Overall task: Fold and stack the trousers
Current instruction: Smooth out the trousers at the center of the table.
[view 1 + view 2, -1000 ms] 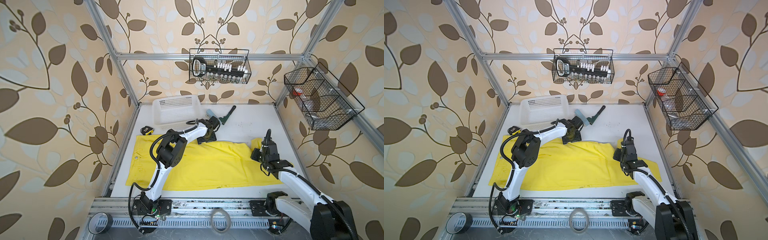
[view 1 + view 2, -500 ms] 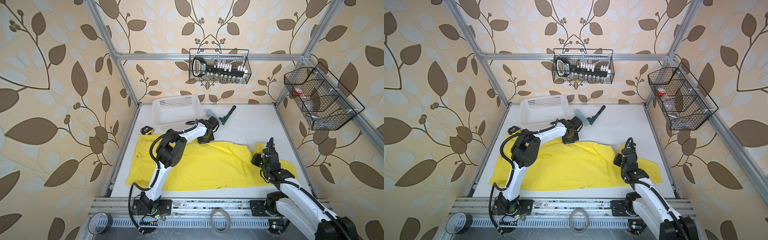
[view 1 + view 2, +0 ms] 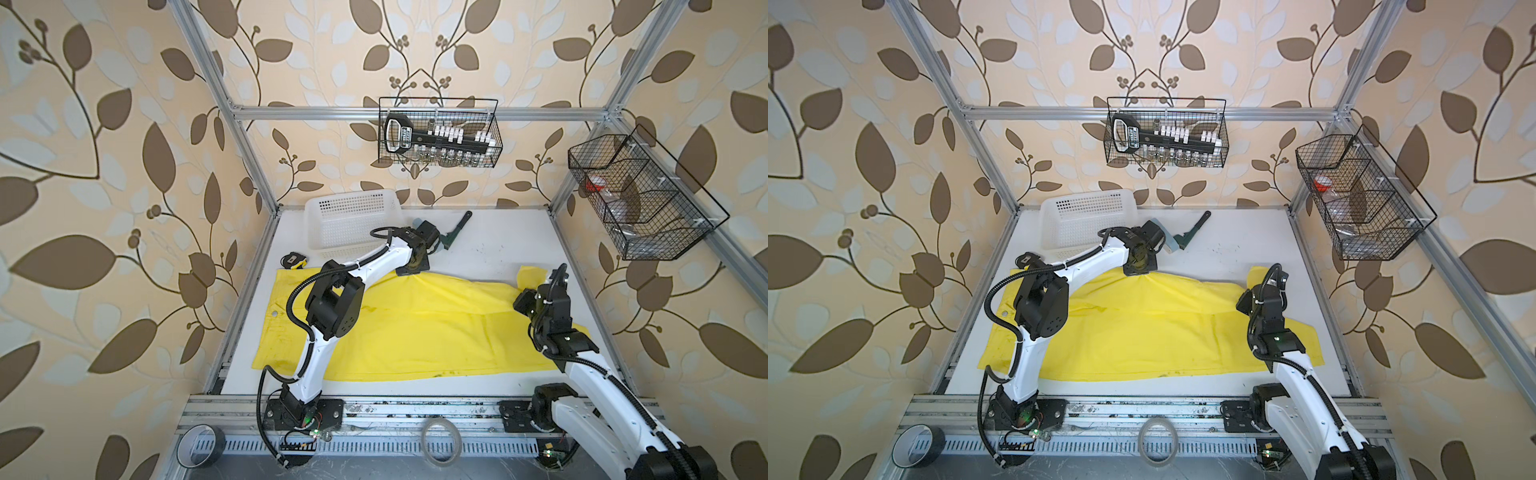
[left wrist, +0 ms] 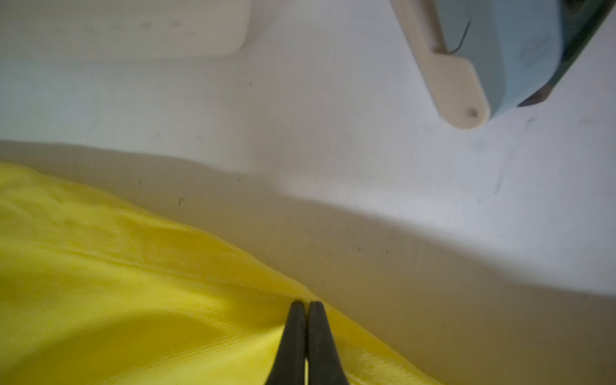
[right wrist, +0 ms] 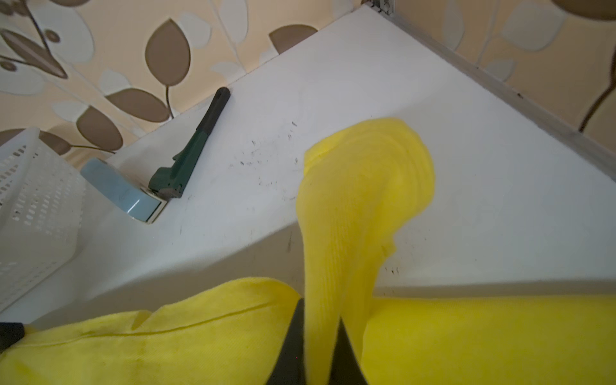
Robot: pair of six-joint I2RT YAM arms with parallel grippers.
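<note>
I should use my right gripper to put the bunched end farther outward and pull it straight before I fold, because the far leg's end is bunched up against the near leg.
The yellow trousers lie spread lengthwise across the white table, waistband at the left. My left gripper sits at their far edge, near the middle. In the left wrist view the gripper is shut, pinching the edge of the cloth. My right gripper is over the right leg end. It is shut on a strip of cloth that stands up between its fingers, and a flap pokes out above the gripper.
A white perforated basket stands at the back left. Beside it lie a light blue object and a green-handled tool. A small yellow-black tape measure lies by the waistband. Wire baskets hang on the walls. Tape rolls rest on the front rail.
My left gripper has closed on the trousers' far edge. The right arm has lifted a little with the leg end in its grip.
</note>
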